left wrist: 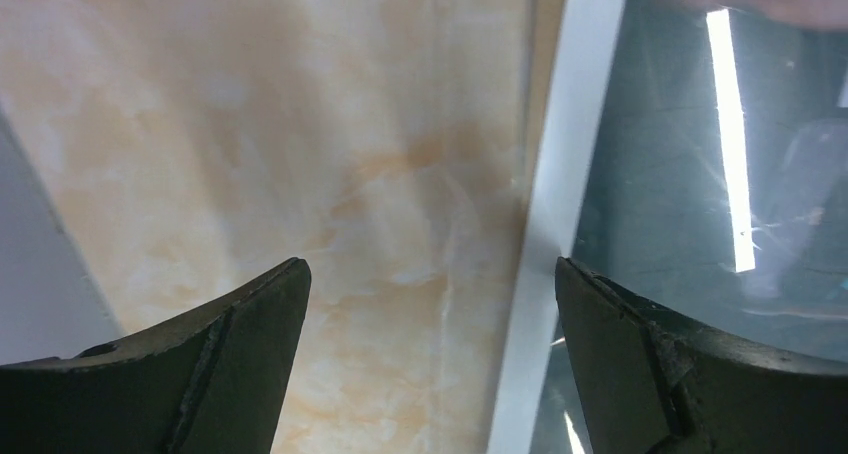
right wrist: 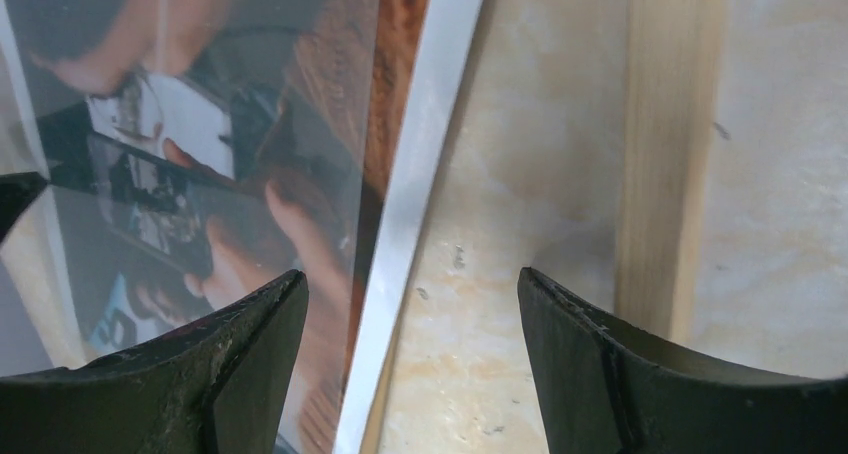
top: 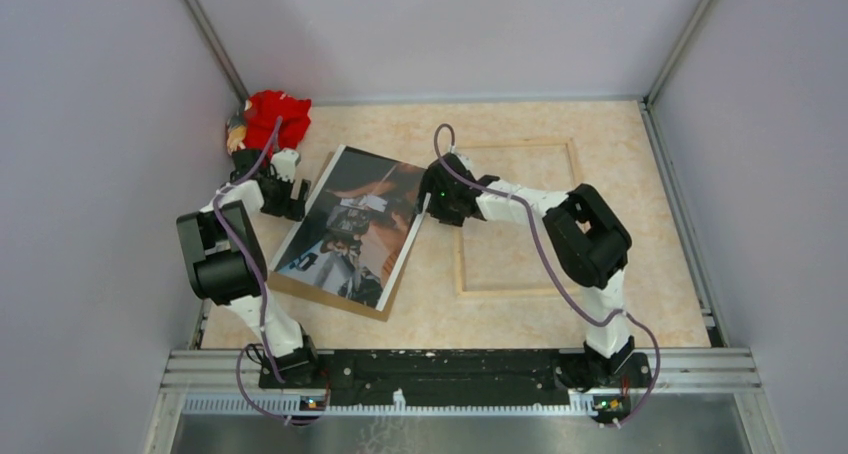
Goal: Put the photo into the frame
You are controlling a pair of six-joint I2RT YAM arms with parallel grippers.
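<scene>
The photo's white border (left wrist: 553, 232) is under my left gripper's finger, so next my left gripper moves outward and to the left, then comes up against the backing board's edge (left wrist: 538, 94) from outside.
The photo (top: 350, 229) lies tilted, face up, on a brown backing board (top: 335, 302) left of centre. The frame (top: 461, 264) lies flat to its right, pale wood side up. My left gripper (top: 298, 200) is open and empty at the photo's left edge; in the left wrist view (left wrist: 430, 274) the photo's white border (left wrist: 555, 174) runs between its jaws. My right gripper (top: 430, 200) is open and empty over the photo's right edge. In the right wrist view (right wrist: 412, 284) the photo (right wrist: 200, 124) is on the left and the frame's wooden rail (right wrist: 660, 154) on the right.
A crumpled red cloth lies in the back left corner, just behind the left arm. Grey walls close in the marbled table (top: 600, 324) on three sides. A metal rail (top: 460, 369) runs along the near edge.
</scene>
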